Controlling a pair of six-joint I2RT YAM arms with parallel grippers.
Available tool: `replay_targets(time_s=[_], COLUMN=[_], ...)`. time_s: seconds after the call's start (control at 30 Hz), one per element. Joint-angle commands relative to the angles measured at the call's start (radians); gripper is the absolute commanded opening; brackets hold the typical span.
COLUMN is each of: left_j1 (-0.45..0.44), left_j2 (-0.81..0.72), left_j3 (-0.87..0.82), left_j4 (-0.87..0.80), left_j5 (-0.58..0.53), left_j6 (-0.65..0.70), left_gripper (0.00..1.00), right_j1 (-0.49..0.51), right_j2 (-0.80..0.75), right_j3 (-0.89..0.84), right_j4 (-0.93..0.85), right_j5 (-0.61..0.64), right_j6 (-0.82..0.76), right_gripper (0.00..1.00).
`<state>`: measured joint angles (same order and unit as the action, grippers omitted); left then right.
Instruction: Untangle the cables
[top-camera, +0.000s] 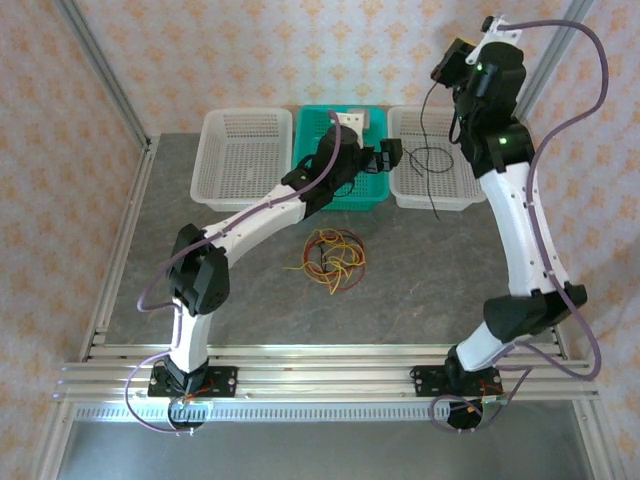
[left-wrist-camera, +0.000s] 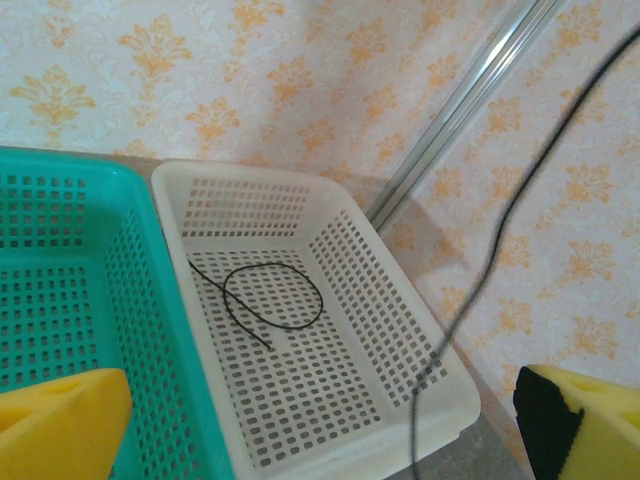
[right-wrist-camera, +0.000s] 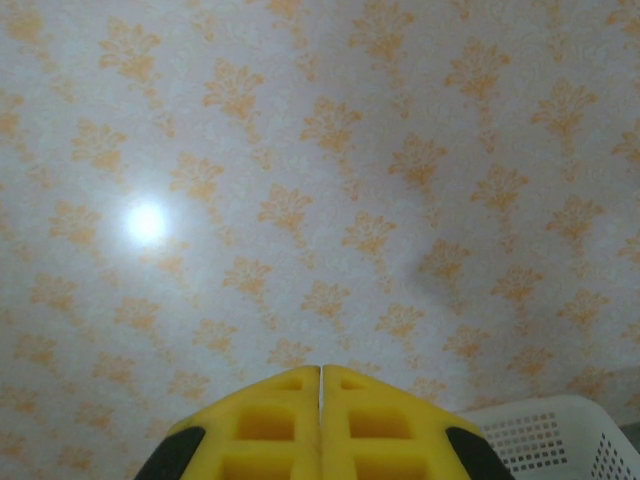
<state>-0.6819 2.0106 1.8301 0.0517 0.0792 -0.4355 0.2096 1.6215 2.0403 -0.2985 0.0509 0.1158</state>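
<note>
I keep bringing the black cable (top-camera: 432, 200), which hangs clear of the tangle, over the looped black cable (top-camera: 450, 157) with my right gripper until its end is inside the basket.
A tangle of red and yellow cables (top-camera: 335, 255) lies on the grey table in front of the baskets. One black cable (top-camera: 423, 125) (left-wrist-camera: 497, 235) hangs from my raised right gripper (top-camera: 447, 65) (right-wrist-camera: 320, 375), whose yellow fingers are pressed together. Its lower end trails past the front rim of the right white basket (top-camera: 440, 197) (left-wrist-camera: 440, 375). Another black cable (left-wrist-camera: 283, 327) lies looped on that basket's floor. My left gripper (top-camera: 392, 153) (left-wrist-camera: 320, 440) hovers open at the teal basket's right edge, nothing between its fingers.
The teal basket (top-camera: 350, 203) (left-wrist-camera: 140, 260) stands between the right white basket and a second white basket (top-camera: 240, 195) at the back left. A metal frame post (left-wrist-camera: 470, 95) rises behind the right basket. Rails run along the table's near edge.
</note>
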Motion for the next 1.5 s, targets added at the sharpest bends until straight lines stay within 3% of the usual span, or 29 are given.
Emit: replay_targets(time_s=[0.0,0.33,0.67,0.97,1.13,1.23,1.37,1.47], left_j1=[-0.008,-0.008,-0.005,0.002,0.004,0.004,0.004,0.003], left_j2=[0.038,0.147,0.179,0.2,0.205,0.21,0.212,0.204], left_j3=[0.081,0.209,0.16,0.126,0.118,0.116,0.115,0.104], left_j4=[-0.023,-0.072,-0.068,-0.066,-0.082,-0.095,-0.116,-0.119], left_j5=[0.031,0.045,0.043,0.053,0.054,0.059,0.062,0.062], left_j6=[0.022,0.04,0.037,0.024,0.026,0.026,0.027,0.032], left_gripper=[0.99,0.99,0.99,0.99,0.99,0.99,0.99,0.99], right_j1=[-0.039,-0.158,-0.197,-0.197,-0.198,-0.202,-0.209,-0.21], right_j2=[0.056,0.234,0.395,0.473,0.544,0.583,0.607,0.6], right_j3=[0.1,0.157,0.163,0.115,0.153,0.178,0.181,0.181], right_j4=[0.006,0.056,-0.004,-0.031,-0.12,-0.168,-0.194,-0.19], right_j5=[-0.041,-0.182,-0.25,-0.193,-0.083,-0.04,-0.028,-0.05], right_j6=[0.027,0.1,0.136,0.147,0.175,0.189,0.205,0.202], right_gripper=[0.0,0.0,0.0,0.0,0.0,0.14,0.41,0.49])
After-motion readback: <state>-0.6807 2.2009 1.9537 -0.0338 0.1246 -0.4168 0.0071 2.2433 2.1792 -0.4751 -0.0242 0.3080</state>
